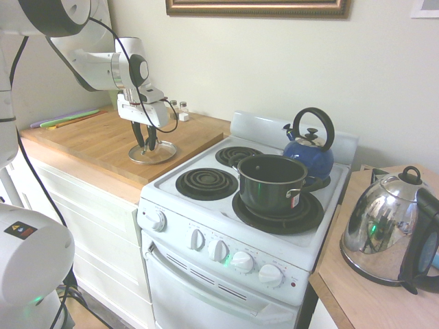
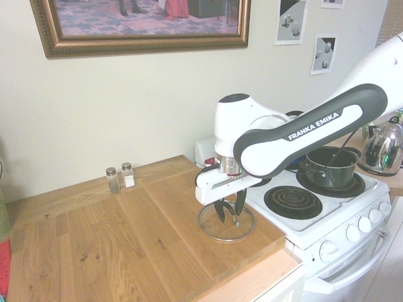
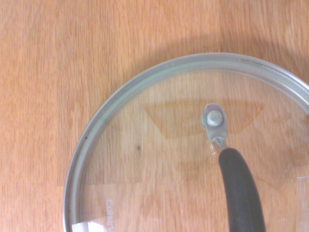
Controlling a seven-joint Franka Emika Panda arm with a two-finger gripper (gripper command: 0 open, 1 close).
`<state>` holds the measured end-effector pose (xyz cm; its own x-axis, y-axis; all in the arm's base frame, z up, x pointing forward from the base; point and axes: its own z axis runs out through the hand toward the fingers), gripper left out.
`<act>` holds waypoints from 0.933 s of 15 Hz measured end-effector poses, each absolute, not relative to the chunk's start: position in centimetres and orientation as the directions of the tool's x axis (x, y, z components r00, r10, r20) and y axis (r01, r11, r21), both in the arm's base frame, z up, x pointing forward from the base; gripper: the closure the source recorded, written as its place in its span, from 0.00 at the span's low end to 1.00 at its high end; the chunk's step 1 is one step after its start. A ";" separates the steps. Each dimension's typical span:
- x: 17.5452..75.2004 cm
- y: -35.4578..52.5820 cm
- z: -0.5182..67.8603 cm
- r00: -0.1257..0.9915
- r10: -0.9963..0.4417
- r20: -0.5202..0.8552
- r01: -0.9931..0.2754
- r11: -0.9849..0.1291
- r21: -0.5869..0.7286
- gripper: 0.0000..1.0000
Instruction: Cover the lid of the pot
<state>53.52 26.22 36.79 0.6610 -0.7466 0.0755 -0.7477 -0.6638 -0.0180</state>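
The glass lid (image 2: 218, 228) will stay almost level when I lift it and carry it to the pot, because the black handle (image 3: 241, 191) arches across the lid's middle.
The glass lid (image 1: 153, 153) (image 2: 226, 224) (image 3: 159, 145) lies flat on the wooden counter, left of the stove. Its black handle (image 3: 240, 191) arches over the lid's centre. My gripper (image 1: 145, 142) (image 2: 230, 211) hangs straight down over the lid's middle. It is open, with one finger on each side of the handle and the tips almost at the glass. The dark pot (image 1: 271, 184) (image 2: 329, 165) stands uncovered on the stove's front right burner, well away from the gripper.
A blue kettle (image 1: 310, 147) sits on the burner behind the pot. A chrome electric kettle (image 1: 384, 229) (image 2: 383, 148) stands on the side counter. Two shakers (image 2: 119, 178) stand by the wall. The front left burner (image 1: 206, 184) lies between lid and pot.
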 end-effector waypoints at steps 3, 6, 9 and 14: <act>53.6 26.1 36.9 0.660 -0.748 0.076 -0.749 -0.662 -0.019 1.00; 53.7 25.9 36.9 0.656 -0.751 0.077 -0.752 -0.659 -0.019 1.00; 53.6 25.7 37.3 0.653 -0.753 0.079 -0.754 -0.657 -0.025 1.00; 51.8 22.1 43.5 0.624 -0.773 0.115 -0.769 -0.634 -0.087 1.00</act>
